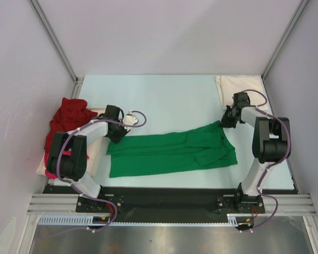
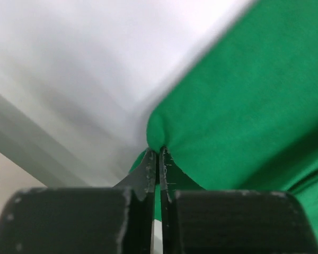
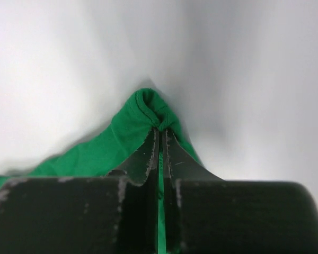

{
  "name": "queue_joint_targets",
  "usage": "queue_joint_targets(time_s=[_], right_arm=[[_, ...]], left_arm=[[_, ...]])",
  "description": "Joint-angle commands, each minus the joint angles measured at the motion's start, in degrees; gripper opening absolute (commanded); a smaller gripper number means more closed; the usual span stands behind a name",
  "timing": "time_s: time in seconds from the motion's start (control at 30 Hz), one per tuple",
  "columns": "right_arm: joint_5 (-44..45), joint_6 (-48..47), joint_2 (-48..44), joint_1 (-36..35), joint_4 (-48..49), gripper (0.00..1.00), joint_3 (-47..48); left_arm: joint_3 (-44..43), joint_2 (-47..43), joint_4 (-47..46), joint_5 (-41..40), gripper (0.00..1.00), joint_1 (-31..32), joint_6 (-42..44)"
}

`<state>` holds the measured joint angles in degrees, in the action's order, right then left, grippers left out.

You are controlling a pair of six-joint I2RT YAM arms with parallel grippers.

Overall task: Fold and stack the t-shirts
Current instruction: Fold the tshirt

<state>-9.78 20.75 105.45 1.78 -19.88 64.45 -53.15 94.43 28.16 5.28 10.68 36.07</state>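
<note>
I should use my left gripper to swing the end of the green t-shirt [image 1: 161, 152] toward the black base rail [image 1: 148, 195], because the t-shirt lies crosswise between my grippers. This will turn the t-shirt lengthwise before I fold it.
A bright green t-shirt [image 1: 169, 153] lies stretched across the middle of the table. My left gripper [image 1: 118, 136] is shut on its left upper corner; the left wrist view shows green cloth [image 2: 244, 106] pinched at the fingertips [image 2: 150, 161]. My right gripper [image 1: 224, 123] is shut on its right upper corner; the right wrist view shows a green bunch [image 3: 148, 108] clamped between the jaws. A dark red t-shirt [image 1: 66, 119] lies heaped at the left. A cream-white t-shirt [image 1: 236, 84] lies at the far right corner. A sliver of magenta pink cloth [image 1: 50, 173] shows under the left arm.
A shallow cream tray [image 1: 98, 153] sits at the left under the red heap and my left arm. Enclosure posts and walls [image 1: 58, 47] bound the table at back and sides. The black base rail [image 1: 164, 198] runs along the near edge.
</note>
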Motion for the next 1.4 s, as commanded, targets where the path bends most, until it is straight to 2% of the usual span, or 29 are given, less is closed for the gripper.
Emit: queue_joint_targets(time_s=[0.0,0.07,0.23,0.33,0.37,0.4,0.47,0.57,0.63,0.7,0.73,0.77,0.83,0.87,0.97,1.0,1.07,1.17,1.2,1.3,1.37], right_arm=[[-0.68,0.16,6.51,-1.61,3.88,0.0,8.48],[-0.24,0.78,11.06,-4.93,2.66,0.0,13.66],[-1.46,4.02,23.73,-8.37,-0.15,0.0,35.19],[-2.87,6.84,33.57,-10.91,-3.39,0.0,49.95],[-3.05,7.45,36.2,-11.62,-3.93,0.0,53.9],[-3.57,9.29,40.23,-13.1,-4.29,0.0,59.95],[-4.89,11.84,44.21,-14.26,-3.86,0.0,65.78],[-5.25,16.94,48.7,-15.75,-1.75,0.01,72.04],[-4.99,19.76,48.98,-16.8,1.57,0.04,72.05],[-4.9,20.03,48.8,-17.42,2.82,0.15,72.57],[-4.98,19.51,48.28,-17.6,1.96,0.2,73.1],[-4.98,18.89,47.58,-17.78,1.25,0.31,73.97],[-3.76,15.83,43.64,-17.52,-1.11,0.44,73.46],[-2.88,14.59,42.05,-17.25,-1.82,0.56,72.24],[0.46,10.02,34.08,-16.03,-5.07,0.7,68.12],[2.03,8.88,32.03,-15.58,-5.95,0.72,66.53],[4.49,6.25,25.21,-14.18,-7.8,0.73,61.97],[9.69,5.88,18.41,-12.69,-6.94,0.73,48.62],[12.65,6.05,14.65,-11.64,-5.88,0.72,41.1],[10.93,7.8,11.63,-8.48,-1.75,0.65,31.13],[8.22,8.95,11.97,-7.06,-1.39,0.59,28.64]], left_arm=[[6.47,-2.05,4.27,6.32,0.0,0.48,2.15],[8.4,-4.51,6.8,7.81,0.0,0.75,2.86],[12.61,-11.98,13.83,11.85,0.0,4.52,5.93],[15.6,-16.2,17.09,16.16,0.0,12.33,8.04],[16.14,-17.25,18.06,17.12,0.0,17.92,7.87],[16.49,-18.13,18.24,19.4,0.0,20.85,6.91],[15.71,-19.37,17.64,20.3,0.0,28.82,4.55],[13.16,-18.07,16.58,21.7,0.0,35.96,3.57],[11.14,-16.22,15.35,23.27,0.02,38.36,2.69],[9.47,-13.49,15.08,24.6,0.07,40.56,2.25],[9.03,-12.96,15.86,25.21,0.14,40.82,2.42],[8.76,-12.96,16.39,24.96,0.18,40.83,2.6],[9.81,-14.97,16.57,22.95,0.29,40.74,2.6],[10.42,-17.85,16.57,20.32,0.33,40.39,2.51],[12.36,-23.31,17.97,16.1,0.49,38.46,2.6],[12.71,-26.64,18.68,14.95,0.54,37.58,2.68],[12.72,-29.03,21.14,13.28,0.56,33.9,3.38],[13.33,-31.06,22.81,8.45,0.59,29.23,3.65],[13.94,-31.24,22.81,6.34,0.6,28.62,3.56],[14.56,-31.85,22.12,6.93,0.6,27.47,2.95],[14.39,-31.33,21.32,7.03,0.61,27.47,1.9]])
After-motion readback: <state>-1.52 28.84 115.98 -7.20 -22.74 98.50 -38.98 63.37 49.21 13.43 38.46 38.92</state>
